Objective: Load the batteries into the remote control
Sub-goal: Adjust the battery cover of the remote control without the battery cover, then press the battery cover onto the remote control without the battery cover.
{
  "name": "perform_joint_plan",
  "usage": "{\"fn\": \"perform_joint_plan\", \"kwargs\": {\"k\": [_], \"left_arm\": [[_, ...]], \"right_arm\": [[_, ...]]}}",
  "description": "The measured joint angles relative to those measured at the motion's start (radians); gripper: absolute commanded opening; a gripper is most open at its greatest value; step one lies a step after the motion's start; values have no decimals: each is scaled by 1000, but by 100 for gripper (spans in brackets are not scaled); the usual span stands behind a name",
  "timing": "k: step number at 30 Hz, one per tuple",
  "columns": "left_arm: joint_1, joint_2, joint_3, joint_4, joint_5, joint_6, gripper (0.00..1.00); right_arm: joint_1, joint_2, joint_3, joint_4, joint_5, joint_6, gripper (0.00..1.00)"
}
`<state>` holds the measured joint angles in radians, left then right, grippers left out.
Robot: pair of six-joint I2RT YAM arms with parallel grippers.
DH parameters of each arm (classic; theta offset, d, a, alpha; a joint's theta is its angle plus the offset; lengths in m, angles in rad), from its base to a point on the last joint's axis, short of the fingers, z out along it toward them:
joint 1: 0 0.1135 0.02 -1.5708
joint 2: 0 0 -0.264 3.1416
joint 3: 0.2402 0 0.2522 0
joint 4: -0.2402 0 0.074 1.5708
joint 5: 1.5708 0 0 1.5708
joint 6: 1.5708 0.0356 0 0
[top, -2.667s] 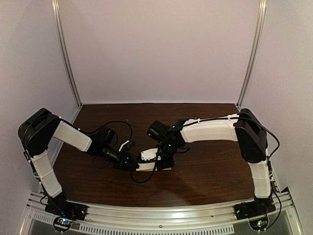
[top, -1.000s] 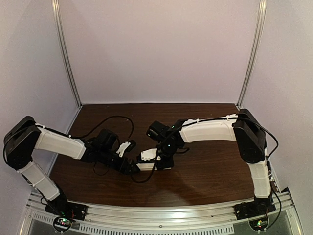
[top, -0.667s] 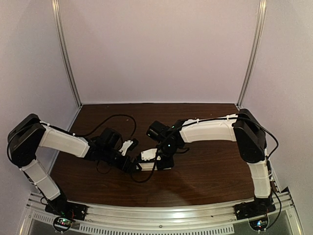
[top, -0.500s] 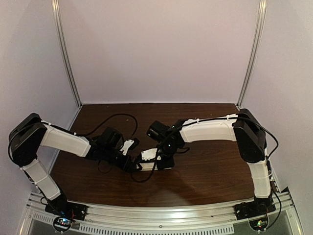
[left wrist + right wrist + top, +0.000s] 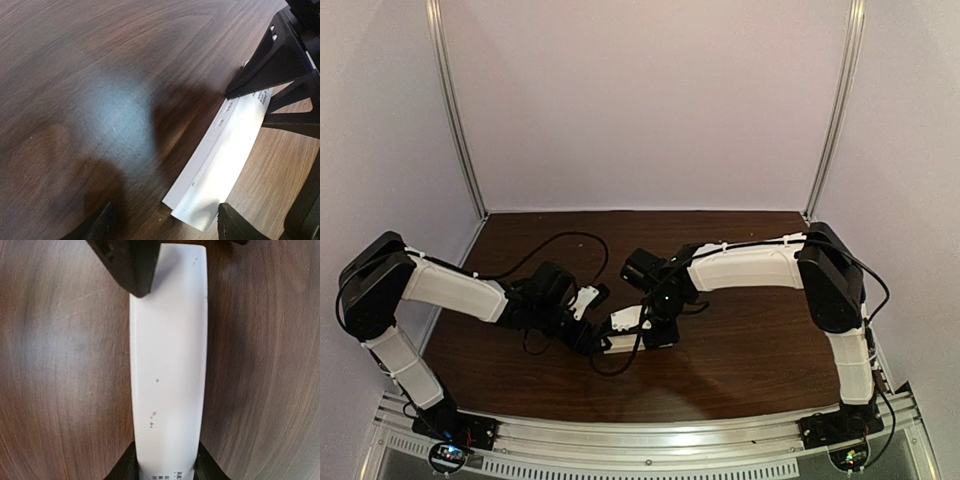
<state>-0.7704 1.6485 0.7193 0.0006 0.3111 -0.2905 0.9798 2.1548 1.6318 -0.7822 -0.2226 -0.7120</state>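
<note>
My right gripper straddles the remote control, covering its dotted end [image 5: 262,96]; it should open, back off and grip that end's tip from beyond.
The remote control [image 5: 169,365] is a slim white bar lying flat on the dark wooden table, its plain back facing up. My right gripper [image 5: 166,467] is shut on one end of it, a finger against each long side. In the top view the right gripper [image 5: 655,333] and left gripper [image 5: 592,338] meet over the remote control [image 5: 623,342] at mid-table. The left gripper [image 5: 165,230] is open, and the free end of the remote control [image 5: 225,160] lies between its fingertips, close to the right fingertip [image 5: 235,229]. No batteries are in view.
Black cables [image 5: 560,243] loop over the table behind the left wrist. Purple walls stand on three sides, with metal posts [image 5: 455,110] at the back corners. A metal rail [image 5: 650,440] runs along the near edge.
The left arm has slid right, bringing its open gripper up to the free end of the remote. The right arm and the remote have stayed put.
</note>
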Motion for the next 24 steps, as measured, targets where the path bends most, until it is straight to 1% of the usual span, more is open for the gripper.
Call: {"fn": "perform_joint_plan", "kwargs": {"k": [6, 10, 12, 14, 15, 20, 24], "left_arm": [[-6, -6, -32, 59, -9, 21, 72], [-24, -14, -53, 86, -8, 34, 73], [-26, -14, -54, 90, -8, 35, 73], [-26, -15, -57, 95, -7, 34, 73], [-26, -17, -60, 97, -6, 34, 74], [-15, -54, -93, 101, 10, 6, 75], [20, -96, -117, 104, 30, -35, 76]], "right_arm": [[0, 0, 0, -3, 0, 2, 34], [0, 0, 0, 7, 0, 5, 37], [0, 0, 0, 10, 2, 7, 42], [0, 0, 0, 13, 3, 7, 52], [0, 0, 0, 14, 4, 5, 55], [0, 0, 0, 18, 8, 9, 66], [0, 0, 0, 28, 15, 23, 70]]}}
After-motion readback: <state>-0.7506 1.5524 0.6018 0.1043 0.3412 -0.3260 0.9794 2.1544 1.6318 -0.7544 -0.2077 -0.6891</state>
